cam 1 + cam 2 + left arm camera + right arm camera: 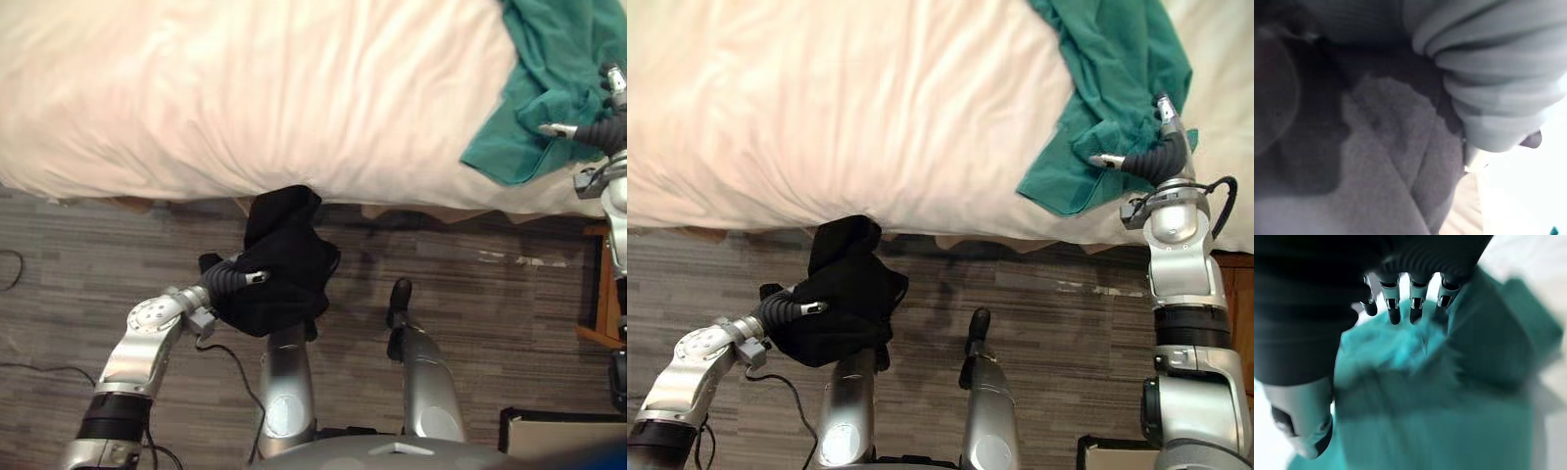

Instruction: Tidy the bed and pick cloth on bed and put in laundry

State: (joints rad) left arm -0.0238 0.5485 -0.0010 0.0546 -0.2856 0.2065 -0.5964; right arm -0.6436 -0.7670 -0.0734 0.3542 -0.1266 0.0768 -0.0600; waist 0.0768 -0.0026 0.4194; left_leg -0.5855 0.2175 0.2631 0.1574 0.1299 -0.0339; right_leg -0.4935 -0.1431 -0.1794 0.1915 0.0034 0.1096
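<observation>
I expect the teal cloth [560,57] to hang down in a long drape when I carry it, because it lies in soft folds with a limp corner [504,161] spread out.
A black cloth [284,264] hangs bunched just off the near edge of the white bed [245,98], above the floor. My left hand [230,282] is buried in it and holds it up; the left wrist view has the dark cloth [1386,147] pressed close against the hand. A teal cloth [1117,69] lies crumpled on the bed's right part, one corner reaching towards the edge. My right hand [1151,157] rests on that cloth near its lower right fold, open, with its fingers [1418,303] straight on the teal fabric [1449,396] and the thumb spread apart.
The white duvet is wrinkled and overhangs the bed's near side. Grey plank floor [490,323] runs along the bed. A wooden piece of furniture [602,304] stands at the right edge, and a dark-rimmed box [558,436] sits at the lower right.
</observation>
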